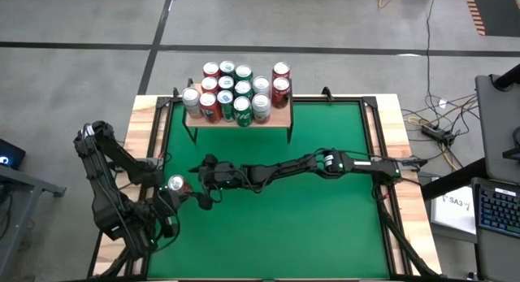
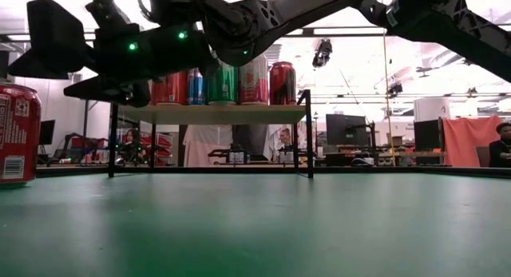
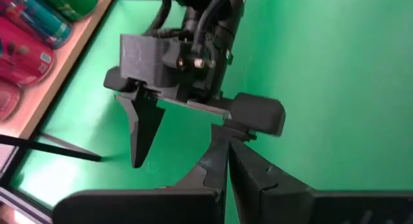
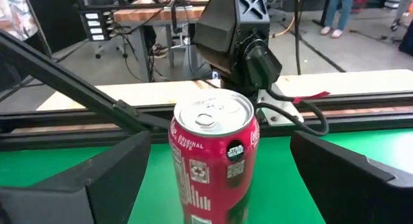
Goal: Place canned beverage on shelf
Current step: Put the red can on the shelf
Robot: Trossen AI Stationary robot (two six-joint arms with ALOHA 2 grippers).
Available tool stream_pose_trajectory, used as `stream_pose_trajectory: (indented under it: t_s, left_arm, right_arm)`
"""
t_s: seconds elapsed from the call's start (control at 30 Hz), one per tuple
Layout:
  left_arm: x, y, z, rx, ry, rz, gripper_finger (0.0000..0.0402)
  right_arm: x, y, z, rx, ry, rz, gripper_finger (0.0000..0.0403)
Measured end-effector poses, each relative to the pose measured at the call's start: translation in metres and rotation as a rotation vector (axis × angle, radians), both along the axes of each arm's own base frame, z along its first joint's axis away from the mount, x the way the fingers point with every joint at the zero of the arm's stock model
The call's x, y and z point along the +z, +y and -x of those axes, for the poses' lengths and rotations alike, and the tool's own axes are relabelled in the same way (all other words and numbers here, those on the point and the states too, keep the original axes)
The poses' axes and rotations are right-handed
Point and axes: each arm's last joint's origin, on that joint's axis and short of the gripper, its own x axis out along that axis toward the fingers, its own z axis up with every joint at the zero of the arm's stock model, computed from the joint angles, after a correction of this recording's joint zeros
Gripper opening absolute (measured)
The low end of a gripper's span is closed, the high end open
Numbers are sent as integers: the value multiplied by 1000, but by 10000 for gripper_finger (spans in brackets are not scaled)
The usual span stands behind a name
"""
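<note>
My right gripper is reaching far across to the red can at the table's edge [image 1: 176, 183], so it should move back and let my left gripper take the can [image 4: 210, 166].
A red beverage can [image 4: 216, 166] stands upright on its base on the green table [image 1: 309, 225], near the left edge [image 1: 175, 184]; the low view shows it at the picture's left [image 2: 17, 133]. My right gripper [image 4: 219, 143] reaches level from the table's right and is open. Its fingers stand on either side of the can with a gap on each side. My left gripper [image 3: 226, 166] is shut on nothing and hovers just near of the right gripper [image 1: 195, 201]. The shelf [image 1: 280, 115] stands on thin black legs at the far edge.
Several red, green and silver cans [image 1: 236, 91] fill most of the shelf top, also seen in the low view [image 2: 223, 84]. The right arm [image 1: 325, 164] spans the table's middle. A raised black metal frame [image 1: 390, 152] borders the table. People [image 2: 503, 145] are in the room behind.
</note>
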Motion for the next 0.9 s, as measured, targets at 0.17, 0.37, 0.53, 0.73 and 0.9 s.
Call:
stream_pose_trajectory:
  t_s: [0.17,0.37,0.53,0.73,0.9]
  left_arm:
    - [0,0,0,-5,-17,-15,0]
    - [0,0,0,-4,-18,-13,0]
    - [0,0,-1,2,-26,-11,0]
    - [5,2,-3,28,-179,-53,0]
    - [15,3,-3,-13,-227,-97,0]
  right_arm:
    - [-15,0,-3,-15,-24,6,366]
    - [-34,-2,-5,-46,-17,23,366]
    - [-25,-2,-5,-70,-30,14,366]
    - [10,4,-6,-34,-108,18,343]
    - [16,4,-7,8,-108,25,270]
